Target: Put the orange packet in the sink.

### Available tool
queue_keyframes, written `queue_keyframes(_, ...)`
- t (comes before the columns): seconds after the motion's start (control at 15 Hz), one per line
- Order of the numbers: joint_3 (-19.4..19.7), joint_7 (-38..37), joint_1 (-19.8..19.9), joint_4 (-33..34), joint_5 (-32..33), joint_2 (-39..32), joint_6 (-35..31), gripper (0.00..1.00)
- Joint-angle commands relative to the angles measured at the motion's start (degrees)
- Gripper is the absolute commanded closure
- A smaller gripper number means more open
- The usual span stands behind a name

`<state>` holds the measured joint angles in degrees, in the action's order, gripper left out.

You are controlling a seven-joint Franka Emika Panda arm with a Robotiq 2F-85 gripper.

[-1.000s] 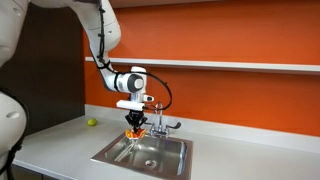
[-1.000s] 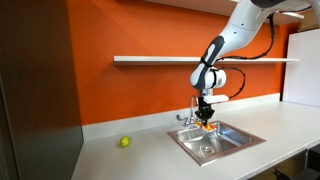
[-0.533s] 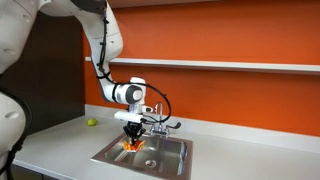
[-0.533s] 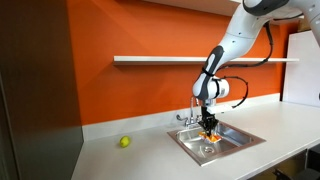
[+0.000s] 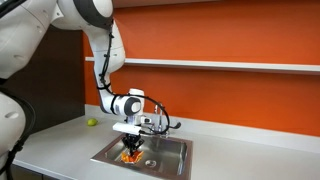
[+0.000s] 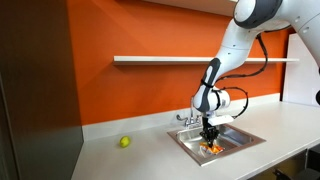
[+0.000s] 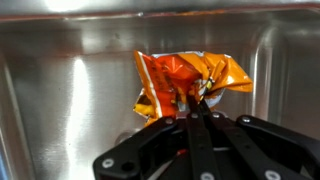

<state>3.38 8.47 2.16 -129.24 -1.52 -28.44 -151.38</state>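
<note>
My gripper should go on lowering the orange packet (image 5: 131, 156) until it touches the sink's bottom (image 5: 130, 163) and then let go, because the packet hangs inside the sink's rim, clear of the faucet.
My gripper (image 7: 192, 102) is shut on the orange packet (image 7: 170, 80), a crinkled orange pouch, and holds it at about the height of the sink's rim. In both exterior views the gripper (image 5: 131, 151) (image 6: 211, 141) reaches down into the stainless basin (image 5: 165, 158) (image 6: 235, 138), with the packet (image 5: 130, 156) (image 6: 213, 148) showing orange at its tips near the sink floor. Whether the packet touches the bottom I cannot tell. The chrome faucet (image 5: 160, 124) stands just behind the arm.
A small yellow-green fruit (image 5: 91, 123) (image 6: 125, 142) lies on the pale grey countertop (image 5: 60, 140) (image 6: 120, 160) away from the sink. An orange wall with a white shelf (image 5: 230, 66) (image 6: 160, 60) runs behind.
The gripper has moved down with the packet, from level with the faucet above the sink to about the height of the sink's rim.
</note>
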Motion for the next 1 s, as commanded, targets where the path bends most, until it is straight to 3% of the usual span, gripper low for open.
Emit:
queue_keyframes(0.0,-1.5,-0.5,1.5,0.7,0.1,-2.5,-1.9,1.00)
queue_keyframes(0.93,-2.1,-0.8,1.5,2.2,0.2,-7.4,-3.7,1.00)
